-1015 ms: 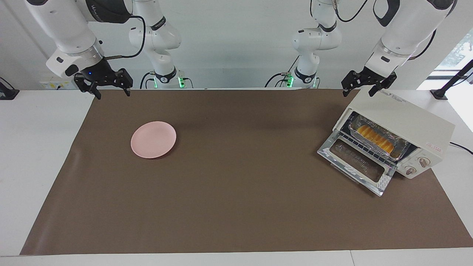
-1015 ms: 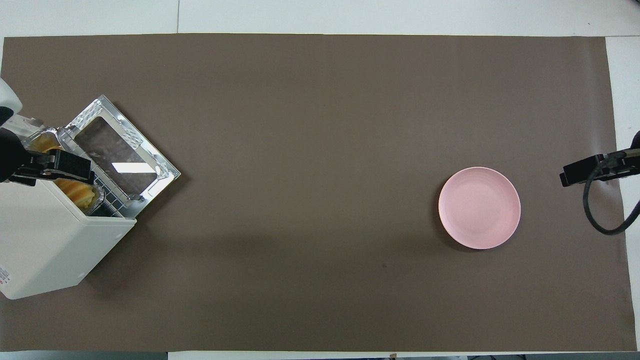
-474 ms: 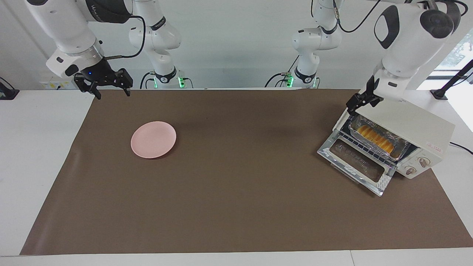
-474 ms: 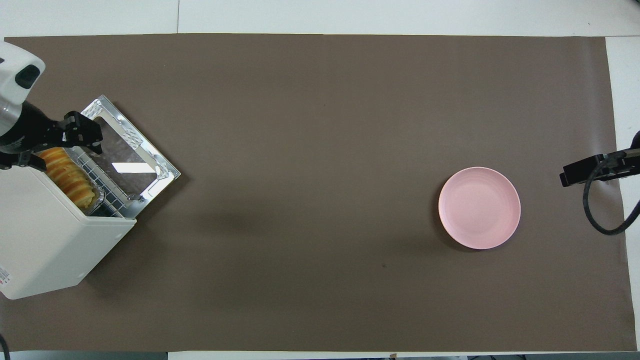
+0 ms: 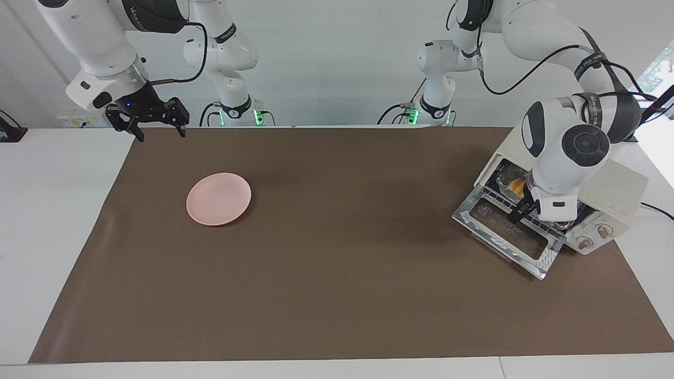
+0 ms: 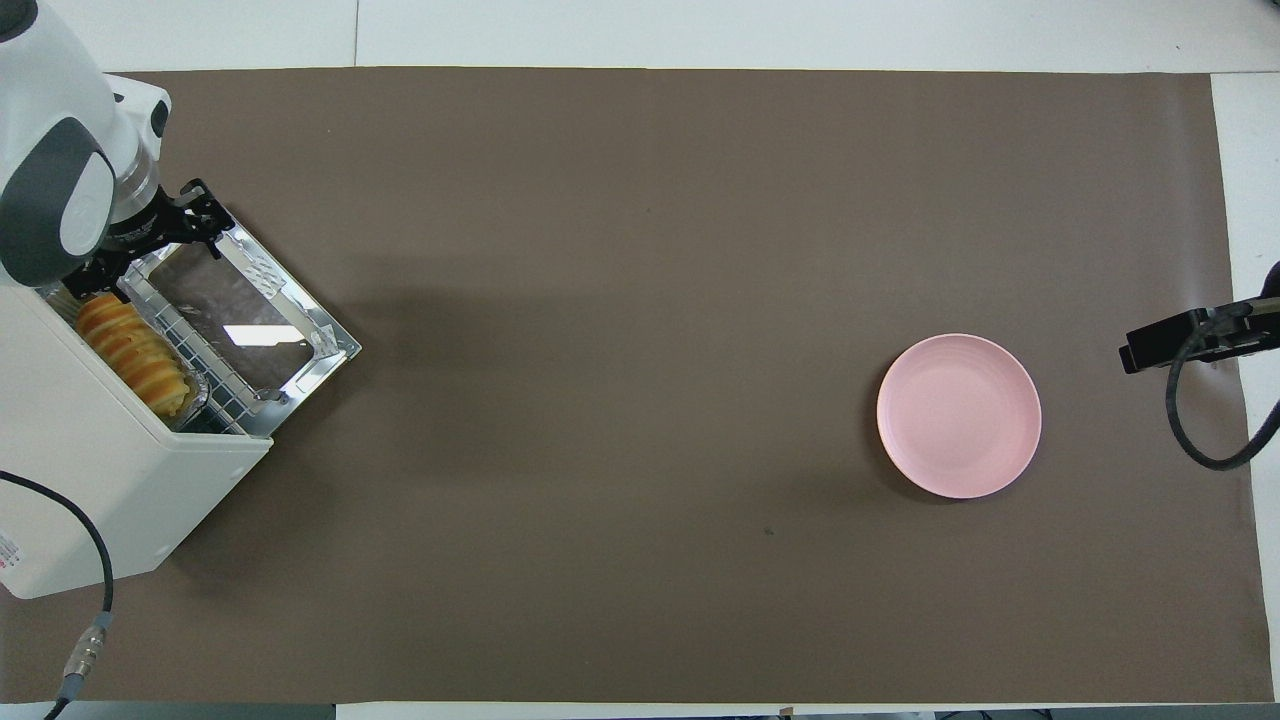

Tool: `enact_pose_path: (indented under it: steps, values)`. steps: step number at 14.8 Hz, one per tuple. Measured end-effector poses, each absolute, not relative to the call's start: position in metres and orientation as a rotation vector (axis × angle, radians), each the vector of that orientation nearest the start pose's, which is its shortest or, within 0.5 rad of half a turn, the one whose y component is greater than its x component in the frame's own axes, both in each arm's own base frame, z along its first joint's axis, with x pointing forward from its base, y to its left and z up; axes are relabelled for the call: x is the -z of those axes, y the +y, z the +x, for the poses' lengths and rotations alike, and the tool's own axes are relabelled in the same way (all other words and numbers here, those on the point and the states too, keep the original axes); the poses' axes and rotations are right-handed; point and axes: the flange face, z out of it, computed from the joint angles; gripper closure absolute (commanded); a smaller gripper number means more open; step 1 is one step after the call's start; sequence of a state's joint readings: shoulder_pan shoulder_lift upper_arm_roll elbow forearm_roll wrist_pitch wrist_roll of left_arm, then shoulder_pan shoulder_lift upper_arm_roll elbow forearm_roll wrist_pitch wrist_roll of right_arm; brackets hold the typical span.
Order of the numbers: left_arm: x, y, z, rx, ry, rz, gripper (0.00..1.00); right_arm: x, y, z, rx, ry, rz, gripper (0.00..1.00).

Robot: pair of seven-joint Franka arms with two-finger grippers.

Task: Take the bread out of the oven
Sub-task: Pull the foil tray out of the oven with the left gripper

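I expect the foil tray to bring the bread out and leave the wire rack [image 6: 224,397] behind when I pull the tray, because it sits on top of that rack.
The cream-white oven [image 5: 616,181] stands at the left arm's end of the table with its glass door [image 5: 505,234] dropped open. The yellow-orange bread [image 6: 135,345] lies in a foil tray [image 6: 197,392] on the wire rack inside the oven [image 6: 110,470]. In the facing view my left arm hides most of the bread [image 5: 518,184]. My left gripper [image 5: 522,213] is open and empty. It hangs low over the door's hinge edge, just in front of the rack, and also shows in the overhead view [image 6: 145,245]. My right gripper [image 5: 150,126] is open and empty and waits over the mat's edge at the right arm's end.
A pink plate [image 5: 218,199] lies on the brown mat toward the right arm's end, also in the overhead view [image 6: 958,415]. The oven's two knobs [image 5: 604,230] face away from the robots. A power cable [image 6: 90,600] trails from the oven.
My left arm has swung from above the oven's top down in front of its opening, so the gripper now hangs over the open door. The right arm has not moved.
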State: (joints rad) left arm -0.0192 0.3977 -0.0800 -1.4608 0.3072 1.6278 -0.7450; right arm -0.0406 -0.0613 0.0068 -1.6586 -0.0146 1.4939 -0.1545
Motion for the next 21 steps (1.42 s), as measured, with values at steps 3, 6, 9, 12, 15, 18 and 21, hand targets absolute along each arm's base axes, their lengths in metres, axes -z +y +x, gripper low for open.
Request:
enact_pose_path:
  steps: [3, 6, 9, 12, 15, 18, 21]
  values:
    - [-0.428, -0.01, 0.652, -0.128, -0.875, -2.643, 0.0, -0.61, -0.019, 0.525, -0.164, -0.189, -3.137, 0.0]
    - [-0.404, -0.002, 0.646, -0.119, -0.938, -2.62, 0.0, -0.61, -0.019, 0.525, -0.164, -0.189, -3.137, 0.0]
    - [-0.387, -0.002, 0.64, -0.111, -0.957, -2.617, 0.0, -0.61, -0.019, 0.525, -0.164, -0.189, -3.137, 0.0]
    - [-0.377, -0.002, 0.637, -0.104, -0.962, -2.619, 0.29, -0.61, -0.019, 0.525, -0.164, -0.189, -3.137, 0.0]
    - [-0.366, -0.002, 0.631, -0.118, -0.952, -2.619, 0.59, -0.61, -0.017, 0.525, -0.164, -0.194, -3.137, 0.0]
    - [-0.362, -0.001, 0.624, -0.134, -0.946, -2.612, 0.87, -0.61, -0.014, 0.525, -0.164, -0.205, -3.137, 0.0]
    - [-0.365, -0.002, 0.62, -0.128, -0.942, -2.615, 1.0, -0.61, -0.013, 0.525, -0.164, -0.206, -3.137, 0.0]
